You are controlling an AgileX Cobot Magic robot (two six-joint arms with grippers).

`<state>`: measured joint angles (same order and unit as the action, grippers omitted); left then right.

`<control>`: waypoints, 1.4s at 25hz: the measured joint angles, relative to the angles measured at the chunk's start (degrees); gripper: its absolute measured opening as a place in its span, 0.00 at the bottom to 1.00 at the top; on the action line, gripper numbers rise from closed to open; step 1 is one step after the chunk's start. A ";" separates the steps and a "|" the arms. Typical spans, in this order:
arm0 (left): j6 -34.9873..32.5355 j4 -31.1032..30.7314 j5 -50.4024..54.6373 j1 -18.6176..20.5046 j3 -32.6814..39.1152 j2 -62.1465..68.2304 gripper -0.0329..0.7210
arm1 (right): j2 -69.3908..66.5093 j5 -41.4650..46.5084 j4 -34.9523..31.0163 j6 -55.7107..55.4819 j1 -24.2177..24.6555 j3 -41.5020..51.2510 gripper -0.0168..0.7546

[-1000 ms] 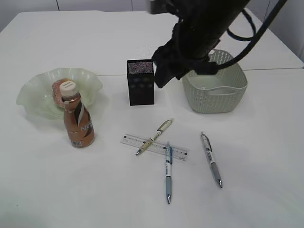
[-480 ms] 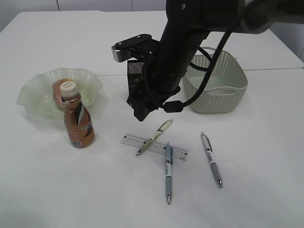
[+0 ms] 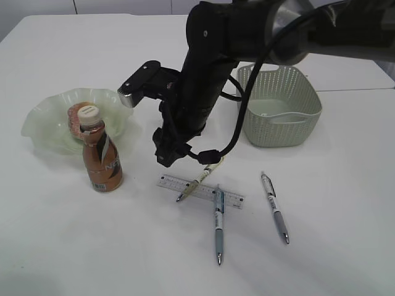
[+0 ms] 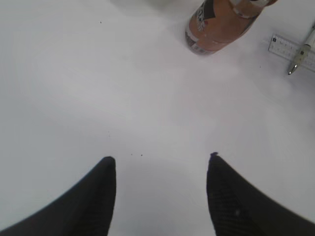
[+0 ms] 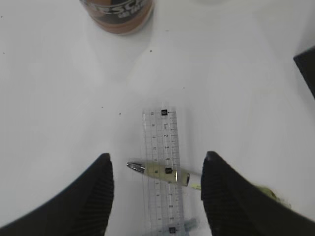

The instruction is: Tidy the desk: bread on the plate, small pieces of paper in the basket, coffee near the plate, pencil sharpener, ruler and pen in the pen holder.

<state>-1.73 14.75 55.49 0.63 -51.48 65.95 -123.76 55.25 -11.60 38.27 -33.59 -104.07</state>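
I expect the clear ruler [image 3: 200,190] to come up by itself and leave the yellow pen behind when I lift the ruler, because the black mark [image 5: 169,170] shows unbroken over that pen.
My right gripper [image 3: 168,155] [image 5: 157,156] is open and hangs low over the clear ruler [image 3: 200,190] [image 5: 165,147] and the yellow pen [image 3: 200,177] [image 5: 160,172] that lies across it. A blue pen [image 3: 218,225] and a grey pen [image 3: 274,206] lie to the right. The coffee bottle [image 3: 102,160] [image 4: 216,24] [image 5: 118,12] stands in front of the green plate [image 3: 37,123], which holds the bread [image 3: 75,117]. My left gripper [image 4: 161,157] is open and empty over bare table. The arm hides the black pen holder except a corner [image 5: 307,64]. No sharpener or paper pieces show.
The green woven basket [image 3: 281,105] stands at the back right, behind the right arm's cable. The right arm [image 3: 203,80] reaches across the middle of the table. The ruler's end [image 4: 290,46] shows at the left wrist view's right edge.
The right arm swung down and to the left, from beside the basket to just above the ruler and yellow pen. It now covers the pen holder. The objects on the table have not moved.
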 joint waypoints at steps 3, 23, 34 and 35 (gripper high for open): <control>0.00 0.00 -0.25 0.00 0.00 0.00 0.62 | -1.52 -0.14 -0.22 2.01 -0.09 -0.79 0.56; 0.00 0.00 -1.07 0.00 0.00 0.00 0.62 | -8.26 -1.90 0.71 2.84 -0.09 -1.11 0.73; 0.00 0.00 -1.07 0.00 0.00 0.00 0.62 | -8.66 -4.02 0.85 2.95 -0.09 -1.21 0.73; 0.00 0.00 -1.07 0.00 0.00 0.00 0.62 | -8.99 -4.12 0.85 2.95 -0.09 -1.21 0.73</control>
<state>-1.73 14.75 54.41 0.63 -51.48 65.95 -132.75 51.13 -10.75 41.22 -33.68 -105.28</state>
